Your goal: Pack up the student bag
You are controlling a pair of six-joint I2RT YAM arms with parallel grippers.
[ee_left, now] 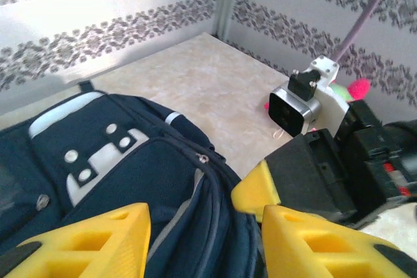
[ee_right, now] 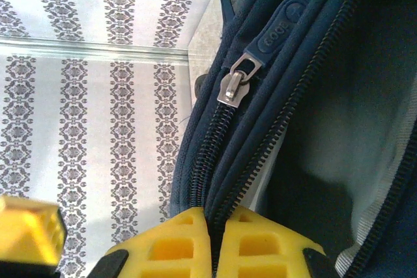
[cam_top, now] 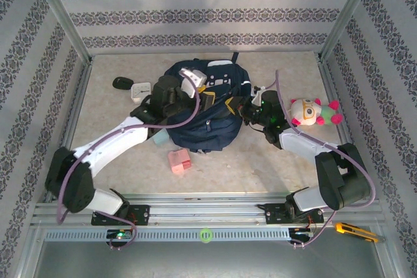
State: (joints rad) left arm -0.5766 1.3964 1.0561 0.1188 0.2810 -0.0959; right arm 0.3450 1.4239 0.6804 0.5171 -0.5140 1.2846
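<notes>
My left gripper keeps going toward the front zip pull point(cam_top: 208, 124) and closes there, because that pull lies free and my right gripper is pinching the bag's rim point(ee_right: 217, 187).
The student bag point(cam_top: 202, 118), dark navy with a pale buckle patch point(ee_left: 98, 161), lies in the middle of the table. My left gripper point(ee_left: 205, 245) hovers over it, open, its yellow fingers point(ee_left: 98, 239) apart with folds of the bag point(ee_left: 150, 180) beneath them. My right gripper point(ee_right: 216, 226) is shut on the bag's opening edge point(ee_right: 306, 128), pinching the zipper teeth between its yellow pads point(ee_right: 176, 245). A metal zip slider point(ee_right: 233, 86) sits just beyond them. From above, the right gripper point(cam_top: 244, 114) meets the bag's right rim, close to the left gripper point(cam_top: 207, 100).
A plush toy point(cam_top: 315, 112) lies right of the bag, behind my right arm. A pink block point(cam_top: 179, 159) sits in front of the bag. A black item point(cam_top: 122, 83) and a white one point(cam_top: 140, 89) lie at the back left. A yellow knife point(cam_top: 355, 231) rests on the front rail.
</notes>
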